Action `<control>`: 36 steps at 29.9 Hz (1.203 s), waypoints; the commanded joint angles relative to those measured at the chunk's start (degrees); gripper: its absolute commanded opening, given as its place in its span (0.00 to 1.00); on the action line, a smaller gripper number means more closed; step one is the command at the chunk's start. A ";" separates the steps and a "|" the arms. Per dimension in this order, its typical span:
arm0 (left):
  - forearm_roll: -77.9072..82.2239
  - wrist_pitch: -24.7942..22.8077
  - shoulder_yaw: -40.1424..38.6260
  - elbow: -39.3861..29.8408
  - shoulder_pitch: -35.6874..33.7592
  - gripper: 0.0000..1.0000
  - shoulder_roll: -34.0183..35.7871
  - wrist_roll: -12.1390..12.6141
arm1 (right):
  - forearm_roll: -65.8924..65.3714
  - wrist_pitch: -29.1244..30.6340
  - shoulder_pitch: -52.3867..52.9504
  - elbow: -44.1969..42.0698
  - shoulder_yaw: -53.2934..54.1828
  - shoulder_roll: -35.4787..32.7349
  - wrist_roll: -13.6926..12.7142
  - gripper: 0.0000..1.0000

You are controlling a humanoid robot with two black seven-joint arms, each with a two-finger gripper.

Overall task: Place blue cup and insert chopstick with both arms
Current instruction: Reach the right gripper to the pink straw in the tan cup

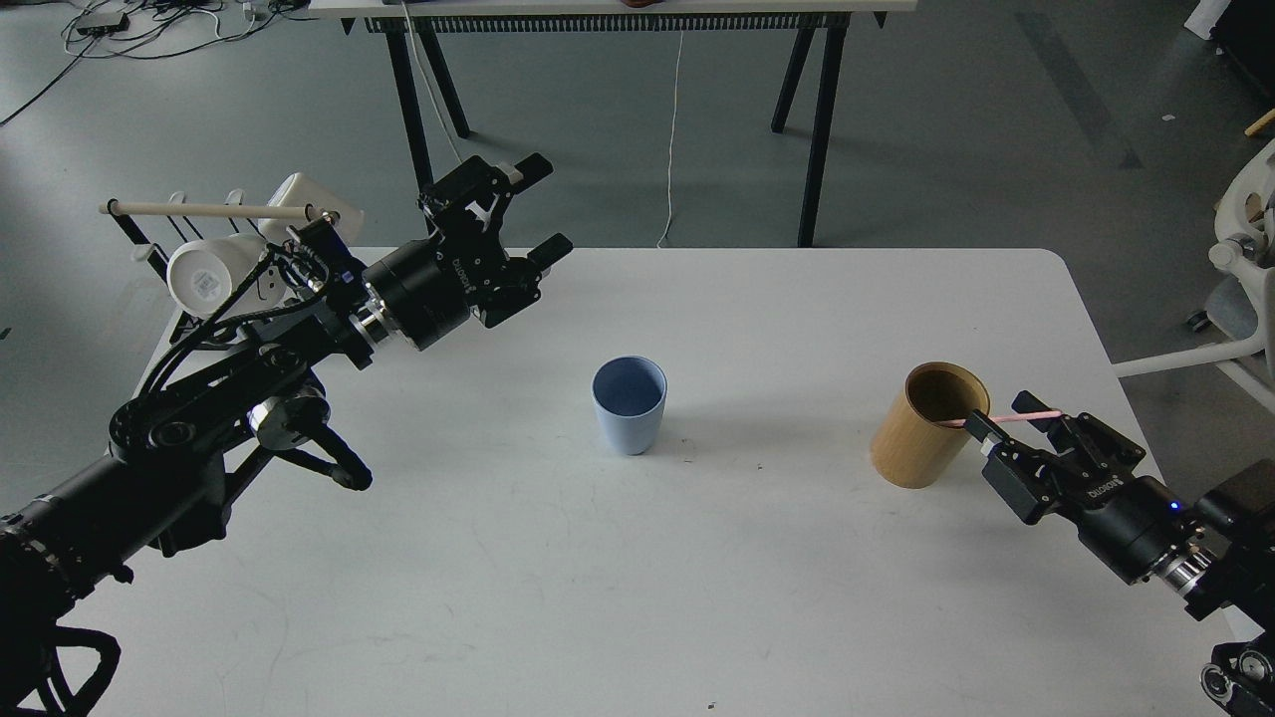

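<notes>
My gripper will lift the pink chopstick [1028, 416], and it will slide out freely and leave the tan wooden cylinder standing, because the chopstick leans loosely in the cylinder's wide opening [945, 395].
The blue cup [630, 403] stands upright and empty at the middle of the white table [697, 578]. The pink chopstick [1041, 414] leans in the tan wooden cylinder [921, 428] at the right, its upper end sticking out over the rim to the right. My right gripper [1004, 416] is open just right of the cylinder's rim, and the stick passes between its fingers. My left gripper [551, 206] is open and empty, raised above the table's far left edge, well away from the cup.
A rack with a long wooden dowel [199, 210] and white mugs [204, 279] stands on the table's far left corner, behind my left arm. A black-legged table [817, 119] stands behind. White chair parts [1245, 259] are at the right.
</notes>
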 commanded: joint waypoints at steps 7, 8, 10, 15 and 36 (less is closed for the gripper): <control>0.09 0.00 0.00 0.00 0.47 0.99 0.10 0.00 | -0.01 0.00 0.92 -0.46 -0.09 0.47 0.00 0.41; 0.09 0.00 0.00 0.00 0.47 0.99 0.10 0.00 | -0.01 0.00 0.92 -0.46 -0.09 0.47 0.00 0.37; 0.09 0.00 0.00 0.00 0.47 0.99 0.01 0.00 | -0.01 0.00 1.01 -0.46 -0.09 0.56 0.00 0.29; 0.09 0.00 0.00 -0.09 0.64 0.99 0.09 0.00 | 0.08 0.00 1.27 -0.46 0.00 0.56 0.00 0.18; 0.18 0.00 -0.35 -0.09 2.31 0.99 0.10 0.00 | 1.14 0.00 2.85 -0.02 2.28 -0.49 0.00 0.00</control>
